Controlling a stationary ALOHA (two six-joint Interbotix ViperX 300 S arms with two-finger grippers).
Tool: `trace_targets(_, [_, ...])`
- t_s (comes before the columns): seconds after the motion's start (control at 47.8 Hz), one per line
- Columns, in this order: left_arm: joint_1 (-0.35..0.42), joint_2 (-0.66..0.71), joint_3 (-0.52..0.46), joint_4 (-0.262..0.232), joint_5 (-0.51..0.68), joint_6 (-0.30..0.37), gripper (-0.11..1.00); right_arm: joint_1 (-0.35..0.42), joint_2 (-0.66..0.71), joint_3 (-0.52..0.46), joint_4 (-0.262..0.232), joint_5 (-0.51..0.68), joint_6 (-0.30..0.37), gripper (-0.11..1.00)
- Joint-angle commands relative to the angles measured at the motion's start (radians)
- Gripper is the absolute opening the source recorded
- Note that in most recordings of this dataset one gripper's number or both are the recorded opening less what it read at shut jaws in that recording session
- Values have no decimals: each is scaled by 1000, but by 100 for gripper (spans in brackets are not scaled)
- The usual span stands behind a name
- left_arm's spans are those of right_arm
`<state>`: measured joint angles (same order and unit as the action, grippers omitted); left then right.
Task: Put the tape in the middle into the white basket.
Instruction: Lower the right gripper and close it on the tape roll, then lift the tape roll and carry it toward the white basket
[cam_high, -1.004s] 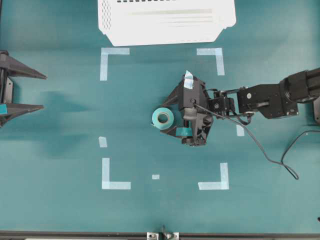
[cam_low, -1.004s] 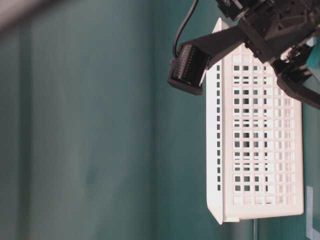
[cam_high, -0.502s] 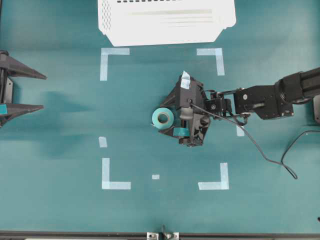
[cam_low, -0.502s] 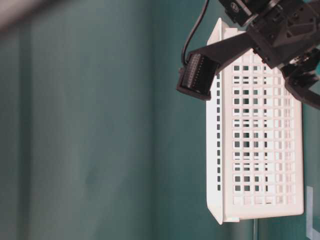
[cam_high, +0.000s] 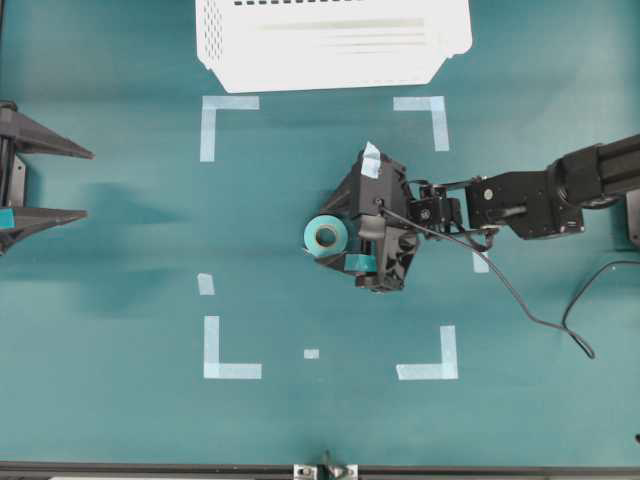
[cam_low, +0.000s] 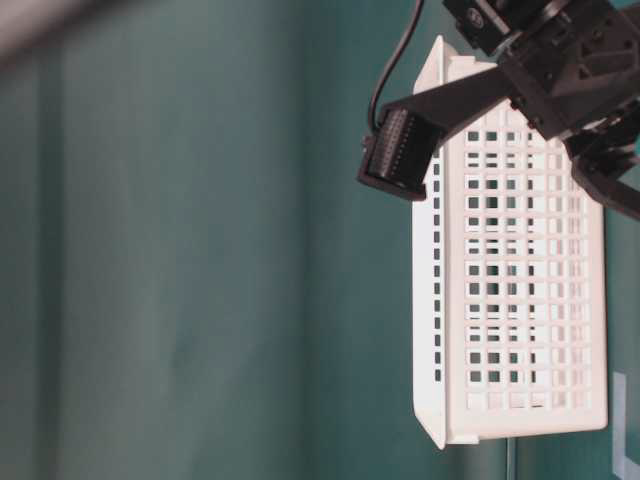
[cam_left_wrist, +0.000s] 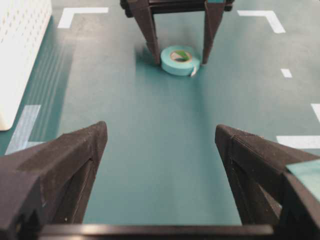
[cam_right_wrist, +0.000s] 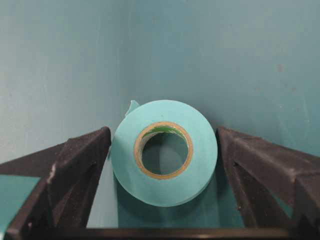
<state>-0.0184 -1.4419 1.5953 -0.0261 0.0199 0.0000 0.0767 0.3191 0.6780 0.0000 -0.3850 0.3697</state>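
The tape (cam_high: 326, 235) has only a short tab (cam_right_wrist: 132, 107) sticking out at its edge, so it will come away at once and stay wound when the robot lifts it.
The tape (cam_high: 325, 237), a small light teal roll with a pale core, lies flat on the teal table in the middle of the marked square. My right gripper (cam_high: 323, 236) is open and straddles it. In the right wrist view the roll (cam_right_wrist: 165, 150) sits between the two black fingers (cam_right_wrist: 80, 165), close to both, and is not squeezed. The white basket (cam_high: 300, 75) stands at the table's far edge, apart from the tape. My left gripper (cam_high: 87, 183) is open and empty at the left edge. Its wrist view shows the tape (cam_left_wrist: 180, 59) far ahead.
Pale tape corner marks (cam_high: 228, 103) and short strips (cam_high: 205, 284) outline a square round the tape. The right arm's cable (cam_high: 520, 295) trails over the table on the right. In the table-level view a right finger (cam_low: 400, 150) hangs in front of the basket's slotted wall (cam_low: 510, 300).
My right gripper has crept a little to the left, so its open jaws reach further round the tape. The tape, the basket and the left gripper have not moved.
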Motion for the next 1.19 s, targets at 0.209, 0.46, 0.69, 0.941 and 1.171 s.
trace_targets(0.209, [3, 8, -14, 0, -5, -2, 45, 5, 2, -31, 0, -3, 3, 97])
trace_targets(0.46, [3, 8, -14, 0, -5, -2, 45, 5, 2, -34, 0, 12, 3, 96])
trace_targets(0.69, [3, 8, -14, 0, -5, -2, 45, 5, -2, -35, -2, 25, 2, 86])
trace_targets(0.941, [3, 8, -14, 0, -6, -2, 45, 5, -34, -34, -3, 61, 2, 65])
trace_targets(1.171, [3, 8, -14, 0, -5, -2, 45, 5, -55, -32, -5, 84, 2, 65])
